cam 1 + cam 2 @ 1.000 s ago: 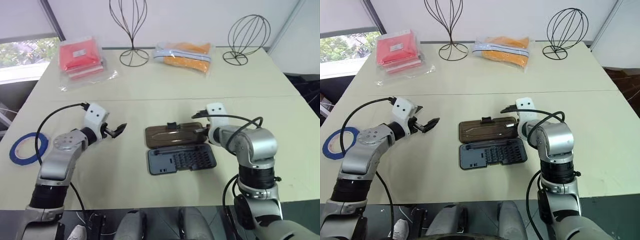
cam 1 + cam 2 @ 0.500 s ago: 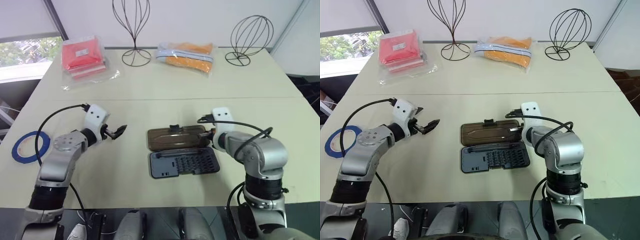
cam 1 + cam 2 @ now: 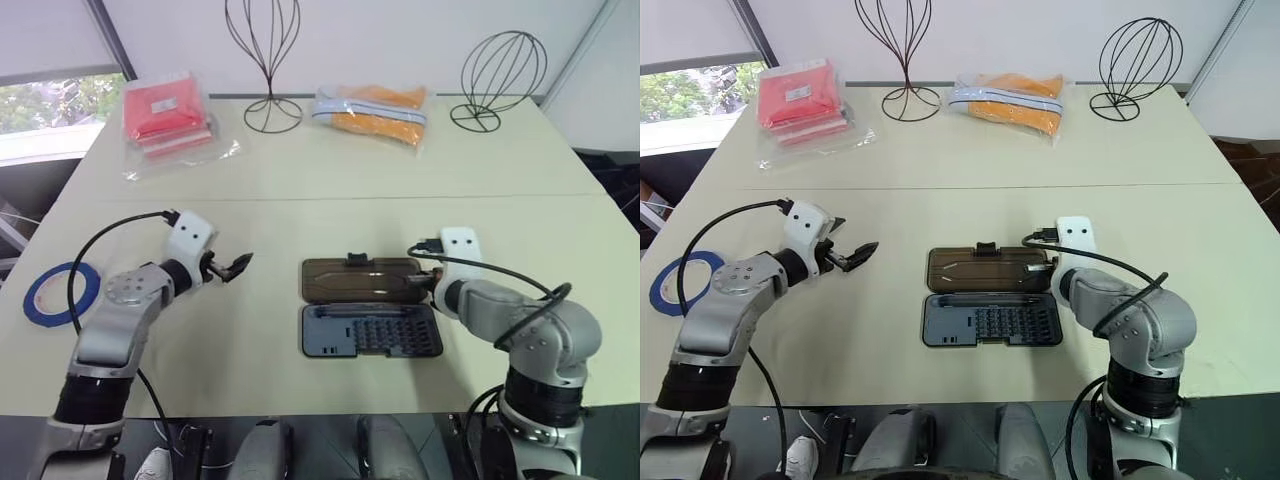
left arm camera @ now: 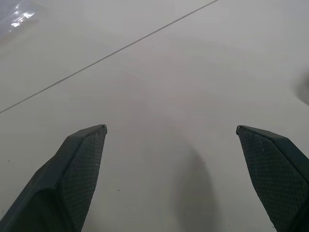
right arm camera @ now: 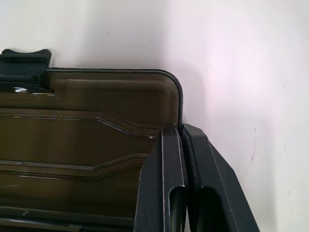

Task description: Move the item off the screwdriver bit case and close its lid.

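Note:
The smoky-brown lid lies folded flat (image 3: 350,281) and the tabletop around the case's base is clear. I expect the whole case (image 3: 372,331) to slide along when I push at the lid.
The roll of blue tape (image 3: 60,293) lies flat on the table near its left edge, apart from the case. The screwdriver bit case (image 3: 372,332) lies open in the middle, bits showing in its dark base. Its smoky-brown lid (image 3: 360,279) is folded flat on the far side, the black latch tab (image 5: 24,60) on its far edge. My right gripper (image 3: 420,283) is shut, its fingertips (image 5: 171,140) resting at the lid's right end, over its edge. My left gripper (image 3: 238,265) hovers open left of the case, with bare table between its fingers (image 4: 82,154).
A red packet (image 3: 165,115) lies at the back left and an orange packet (image 3: 372,105) at the back middle. Two wire stands (image 3: 262,60) (image 3: 500,70) stand along the far edge. A seam (image 3: 330,197) crosses the tabletop.
My right arm has drawn back and to the right with its wrist rolling. The case has slid slightly right and now lies square. The left arm has kept still.

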Controlling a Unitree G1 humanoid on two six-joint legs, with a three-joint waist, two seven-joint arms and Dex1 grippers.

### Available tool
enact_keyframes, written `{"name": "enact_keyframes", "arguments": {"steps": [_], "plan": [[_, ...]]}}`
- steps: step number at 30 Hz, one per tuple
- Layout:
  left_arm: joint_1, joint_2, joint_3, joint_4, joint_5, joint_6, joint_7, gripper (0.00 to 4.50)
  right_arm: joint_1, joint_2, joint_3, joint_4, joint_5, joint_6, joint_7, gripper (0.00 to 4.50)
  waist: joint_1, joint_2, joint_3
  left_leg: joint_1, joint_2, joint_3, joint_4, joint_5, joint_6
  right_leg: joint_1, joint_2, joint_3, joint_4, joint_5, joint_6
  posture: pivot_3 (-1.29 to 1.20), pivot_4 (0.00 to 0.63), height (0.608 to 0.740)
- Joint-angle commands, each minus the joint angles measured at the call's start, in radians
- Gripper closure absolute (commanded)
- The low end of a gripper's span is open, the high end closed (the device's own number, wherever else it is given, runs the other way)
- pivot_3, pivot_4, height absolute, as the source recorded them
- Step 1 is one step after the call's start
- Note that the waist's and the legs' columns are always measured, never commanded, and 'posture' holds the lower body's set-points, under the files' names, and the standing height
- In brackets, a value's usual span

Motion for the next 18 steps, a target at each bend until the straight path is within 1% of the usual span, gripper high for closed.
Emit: {"name": "enact_keyframes", "arguments": {"steps": [1, 6, 11, 12, 16, 18], "plan": [[-0.011, 0.016, 0.015, -0.038, 0.001, -0.001, -0.001, 0.0, 0.023, -0.025, -0.013, 0.017, 0.201, 0.028, -0.136, 4.47, -0.001, 0.0, 0.0, 0.0, 0.0, 0.0, 0.0, 0.0, 0.0, 0.0, 0.0, 0.0, 0.0, 0.0, 0.0, 0.0, 0.15, 0.74], [-0.012, 0.019, 0.015, -0.042, 0.0, 0.004, -0.001, 0.0, 0.016, -0.075, -0.029, 0.07, 0.477, 0.028, -0.345, 4.47, -0.002, 0.0, 0.0, 0.0, 0.001, 0.0, 0.0, -0.001, 0.001, 0.0, 0.0, 0.0, 0.0, 0.0, 0.0, 0.0, 0.15, 0.74], [-0.012, 0.02, 0.015, -0.044, -0.002, 0.007, -0.002, 0.0, 0.002, -0.105, -0.031, 0.131, 0.698, 0.028, -0.539, 4.47, -0.002, 0.0, 0.0, 0.0, 0.001, 0.001, 0.0, -0.001, 0.002, 0.0, 0.0, 0.0, 0.0, 0.0, 0.0, 0.0, 0.15, 0.74], [-0.012, 0.02, 0.015, -0.045, -0.002, 0.008, -0.002, 0.0, 0.006, -0.138, -0.007, 0.146, 0.779, -0.008, -0.596, 4.47, -0.002, 0.0, 0.0, 0.0, 0.001, 0.001, 0.0, -0.001, 0.002, 0.0, 0.0, 0.0, 0.0, 0.0, 0.0, 0.0, 0.15, 0.74], [-0.012, 0.02, 0.015, -0.05, -0.003, 0.013, -0.003, 0.0, 0.03, -0.352, 0.173, 0.173, 1.152, -0.261, -0.824, 4.47, 0.0, 0.0, 0.0, -0.001, 0.001, 0.0, 0.001, -0.001, 0.002, 0.0, 0.0, 0.0, -0.001, 0.0, 0.0, 0.0, 0.15, 0.74], [-0.012, 0.019, 0.014, -0.051, -0.004, 0.014, -0.004, 0.0, 0.026, -0.431, 0.244, 0.171, 1.239, -0.354, -0.873, 4.47, -0.002, 0.0, 0.0, -0.002, 0.002, 0.001, 0.001, -0.001, 0.003, 0.0, 0.0, 0.0, -0.007, 0.0, 0.0, 0.0, 0.15, 0.74]]}}
